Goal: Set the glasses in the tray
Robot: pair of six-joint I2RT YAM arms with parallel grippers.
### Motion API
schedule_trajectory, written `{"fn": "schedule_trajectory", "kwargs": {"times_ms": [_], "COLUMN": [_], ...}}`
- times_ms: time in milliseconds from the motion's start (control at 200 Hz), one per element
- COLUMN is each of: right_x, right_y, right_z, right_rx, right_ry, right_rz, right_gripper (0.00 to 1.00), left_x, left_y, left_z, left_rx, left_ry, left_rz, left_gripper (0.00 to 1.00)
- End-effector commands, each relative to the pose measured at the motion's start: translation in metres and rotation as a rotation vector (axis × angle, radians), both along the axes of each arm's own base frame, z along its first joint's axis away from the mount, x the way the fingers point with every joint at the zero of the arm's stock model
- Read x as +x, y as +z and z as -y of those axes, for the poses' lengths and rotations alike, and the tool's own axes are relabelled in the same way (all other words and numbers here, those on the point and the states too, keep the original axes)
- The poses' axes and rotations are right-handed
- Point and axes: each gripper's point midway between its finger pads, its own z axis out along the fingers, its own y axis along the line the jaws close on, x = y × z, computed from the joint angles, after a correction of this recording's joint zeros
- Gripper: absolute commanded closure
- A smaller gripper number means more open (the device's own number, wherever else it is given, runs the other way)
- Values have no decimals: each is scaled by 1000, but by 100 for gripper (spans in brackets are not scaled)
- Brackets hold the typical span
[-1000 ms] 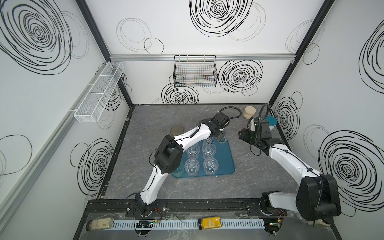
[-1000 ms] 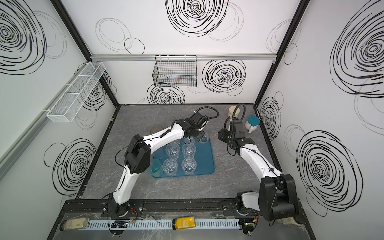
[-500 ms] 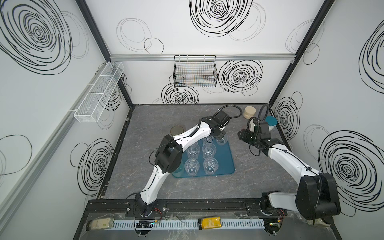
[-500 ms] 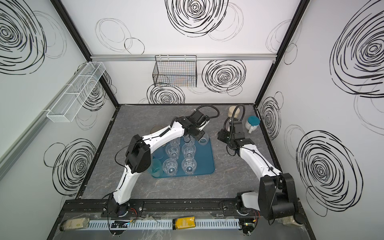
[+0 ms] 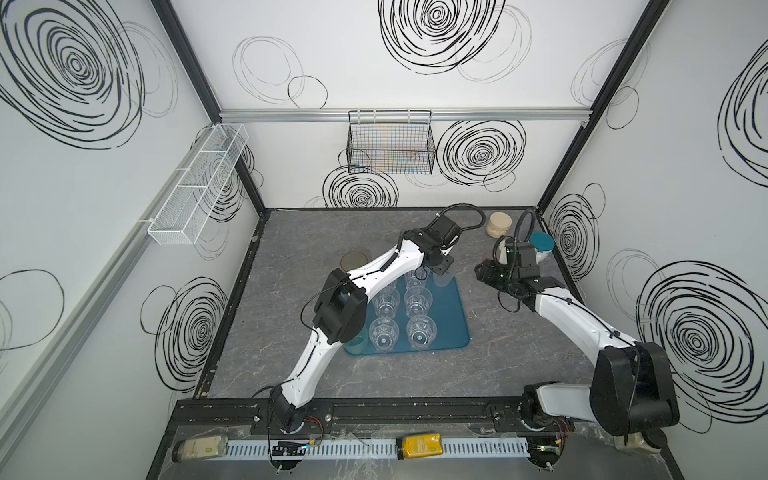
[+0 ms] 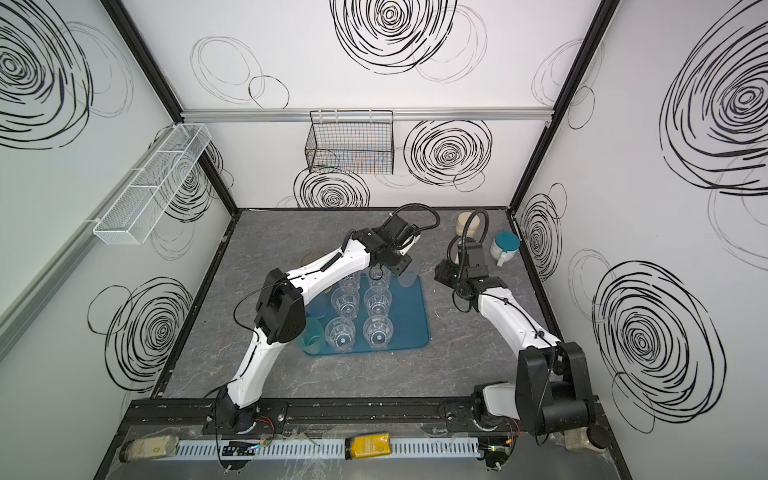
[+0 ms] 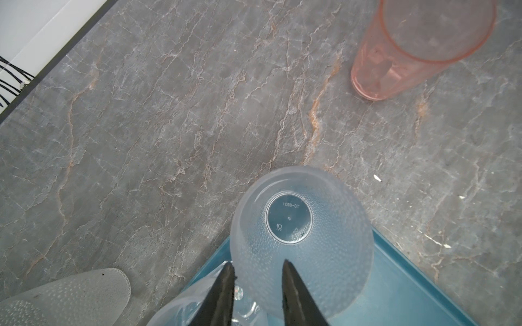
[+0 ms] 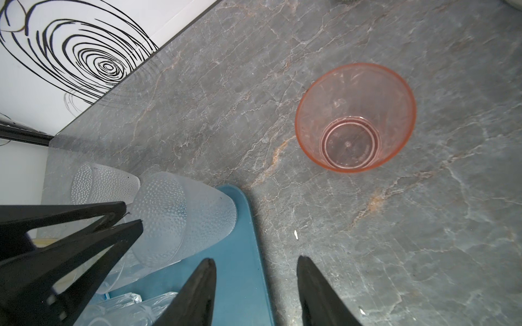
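Note:
The second frosted glass (image 8: 106, 183) is behind the tray, and my left arm (image 5: 397, 262) stretches across the way to it. My left gripper should pull back before my right gripper takes that glass.
The tray (image 5: 451, 324) (image 6: 411, 324) holds several clear faceted glasses (image 5: 417, 301) and a teal glass (image 6: 311, 336). A frosted glass (image 7: 299, 240) (image 8: 183, 220) stands in the tray's far right corner. My left gripper (image 7: 258, 264) (image 5: 440, 270) is open astride its near wall, one finger inside and one outside. A second frosted glass (image 7: 65, 296) (image 8: 104, 183) stands behind the tray, well to the left of the first. The pink glass (image 8: 356, 117) (image 7: 418, 48) stands upright on the table. My right gripper (image 8: 256, 258) (image 5: 482, 270) hangs open and empty over the tray's right rim (image 8: 255, 225).
An amber glass (image 5: 354, 261) stands on the table left of the left arm. A white cup with a teal lid (image 5: 540, 245) and a beige jar (image 5: 498, 224) stand in the back right corner. A wire basket (image 5: 390, 145) hangs on the back wall.
The left gripper's jaws have parted, letting go of the frosted glass in the tray's corner. The right arm has not moved.

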Motion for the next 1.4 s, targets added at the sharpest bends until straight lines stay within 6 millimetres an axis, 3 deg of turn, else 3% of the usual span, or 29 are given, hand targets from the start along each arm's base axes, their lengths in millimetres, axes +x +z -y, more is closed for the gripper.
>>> {"fn": "schedule_trajectory", "kwargs": {"times_ms": [0, 125, 215, 375, 455, 555, 750, 870, 951, 1031, 1126, 1266, 1321, 1396], "right_x": [6, 11, 13, 19, 25, 36, 62, 81, 90, 95, 92, 87, 87, 90], "right_y": [5, 15, 20, 18, 24, 42, 65, 69, 65, 63, 68, 64, 65, 68], "right_z": [-3, -11, -20, -41, -55, -82, -144, -166, -161, -146, -115, -67, -66, -81], "right_rx": [-6, -6, -12, -24, -56, -124, -170, -194, -185, -197, -252, -268, -245, -243], "right_ry": [10, 28, 45, 95, 120, 168, 266, 286, 260, 239, 197, 139, 140, 161], "right_rz": [10, 34, 44, 36, 35, 88, 150, 155, 87, 43, 43, 65, 89, 94], "right_gripper": [49, 49, 48, 48, 49, 49, 49, 49, 49, 49, 48, 48, 48, 48], "left_x": [9, 11, 12, 10, 10, 8, -3, -9, -12, -16, -19, -18, -18, -18], "left_y": [26, 60, 87, 118, 128, 134, 133, 128, 127, 130, 134, 140, 141, 139], "left_z": [8, 8, 2, -30, -67, -128, -246, -290, -301, -299, -296, -302, -310, -313], "left_rx": [-96, -299, -354, -367, -371, -382, -381, -433, -457, -307, -168, -187, -213, -285], "left_ry": [2, 41, 55, 97, 182, 316, 558, 673, 718, 712, 689, 734, 797, 806], "left_rz": [31, 19, 71, 192, 266, 348, 450, 445, 448, 534, 608, 628, 621, 573], "left_gripper": [63, 56, 50, 37, 27, 18, 11, 6, 6, 4, 0, 4, 4, 4]}}
